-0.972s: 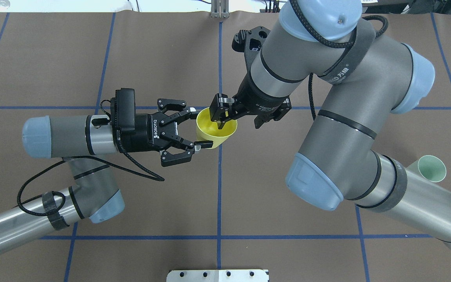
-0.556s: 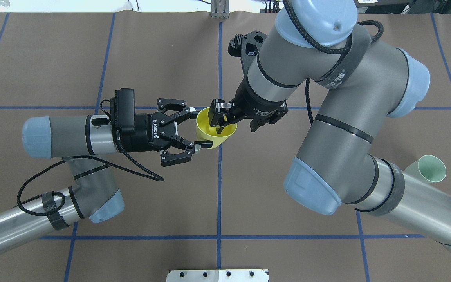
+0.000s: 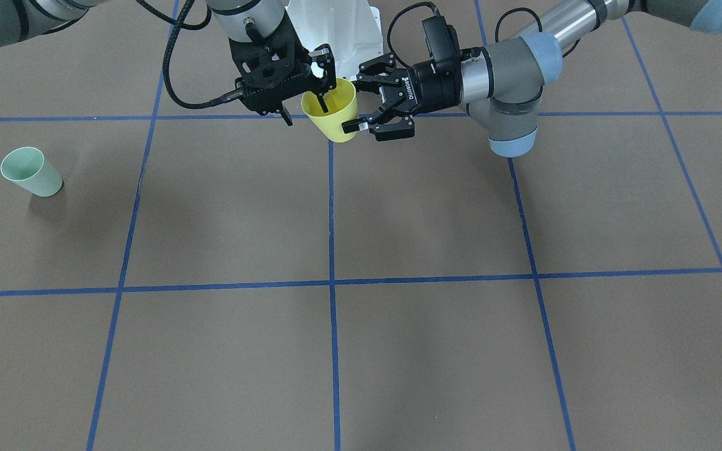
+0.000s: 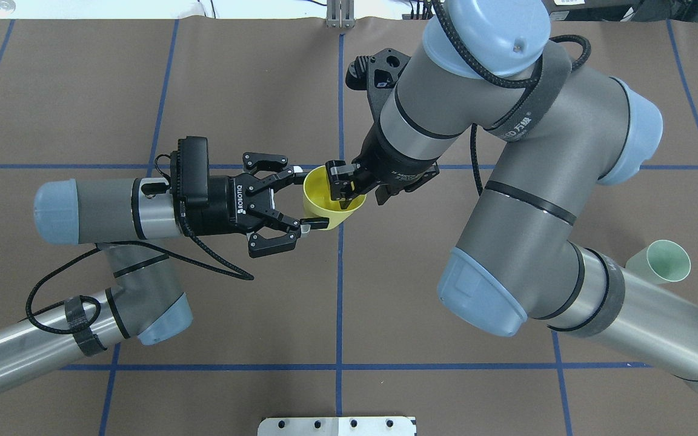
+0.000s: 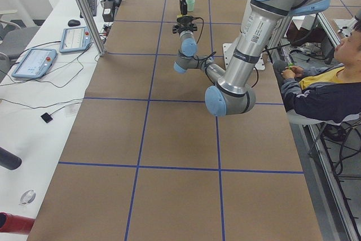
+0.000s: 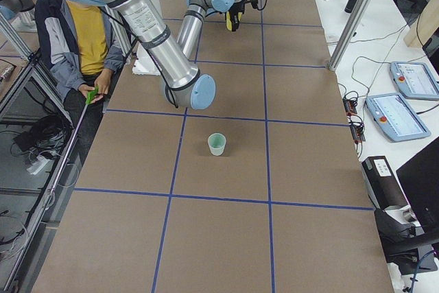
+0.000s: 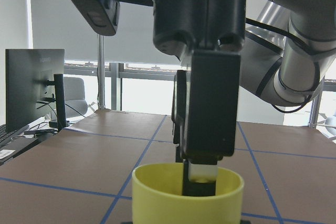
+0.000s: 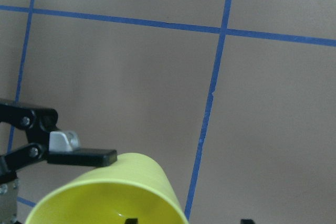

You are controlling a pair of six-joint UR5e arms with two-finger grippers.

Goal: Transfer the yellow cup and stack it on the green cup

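I expect the tapered body of the yellow cup [image 3: 336, 119] to sink deep inside when I lower it, with only a part at the yellow cup's rim still showing, because the green cup's opening [image 3: 22, 164] is open.
The yellow cup [image 4: 323, 208] hangs above the table's middle, upright, with my left gripper [image 4: 314, 200] shut on its sides from the left. It also shows in the front view [image 3: 334, 120] and the left wrist view [image 7: 173, 198]. My right gripper [image 4: 359, 191] is open and comes down from above. One of its fingers [image 7: 202, 171] is inside the cup and the other is outside the rim, so they straddle the wall. The green cup [image 4: 664, 261] stands upright on the table far to the right, partly behind my right arm. It is plain in the front view [image 3: 29, 172].
The brown mat carries a grid of blue tape lines [image 4: 340, 290]. A white metal plate [image 4: 337, 426] sits at the near table edge. An operator [image 6: 82, 39] sits beside the robot's base. Tablets and cables [image 6: 401, 101] lie past the far table edge.
My right gripper has moved left and lower, and its finger now reaches deeper into the yellow cup. My left gripper and the cup have stayed still.
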